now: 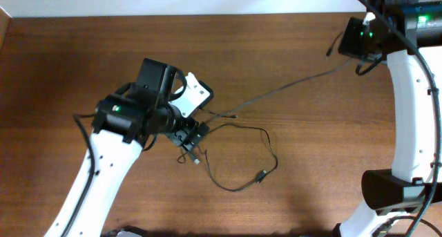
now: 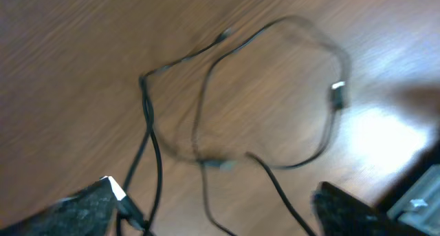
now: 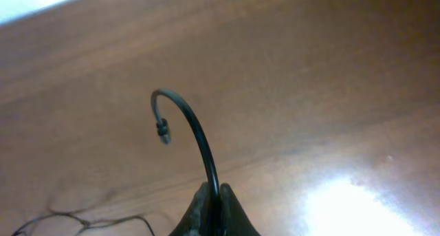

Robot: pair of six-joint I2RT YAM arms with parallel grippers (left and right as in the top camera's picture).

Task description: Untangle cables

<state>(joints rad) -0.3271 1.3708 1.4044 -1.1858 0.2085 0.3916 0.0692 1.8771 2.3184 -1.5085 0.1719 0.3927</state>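
My right gripper's piece of cable stretches into crossed strands of cable at my left gripper (image 1: 207, 124), so my left gripper should back off and my right gripper regrasp near the cables' crossing (image 1: 222, 115).
Thin black cables (image 1: 238, 130) lie in a loose loop mid-table, with a small plug (image 1: 262, 175) at the loop's lower right. One strand (image 1: 297, 80) runs up and right to my right gripper (image 1: 356, 57). In the right wrist view that gripper (image 3: 212, 191) is shut on the cable (image 3: 196, 129), whose free end arches up to a plug (image 3: 163, 131). My left gripper (image 1: 191, 139) hovers over the loop's left end. In the left wrist view it (image 2: 216, 219) stands open, and strands (image 2: 275, 188) pass between its fingers (image 2: 82, 208) untouched. A silver-tipped plug (image 2: 337, 93) sits on the loop.
The wooden table (image 1: 83, 50) reaches a pale edge at the back and left. The white left arm (image 1: 97, 182) crosses the lower left and the right arm (image 1: 407, 106) runs down the right side. Thicker black robot cables (image 1: 387, 23) hang at the top right.
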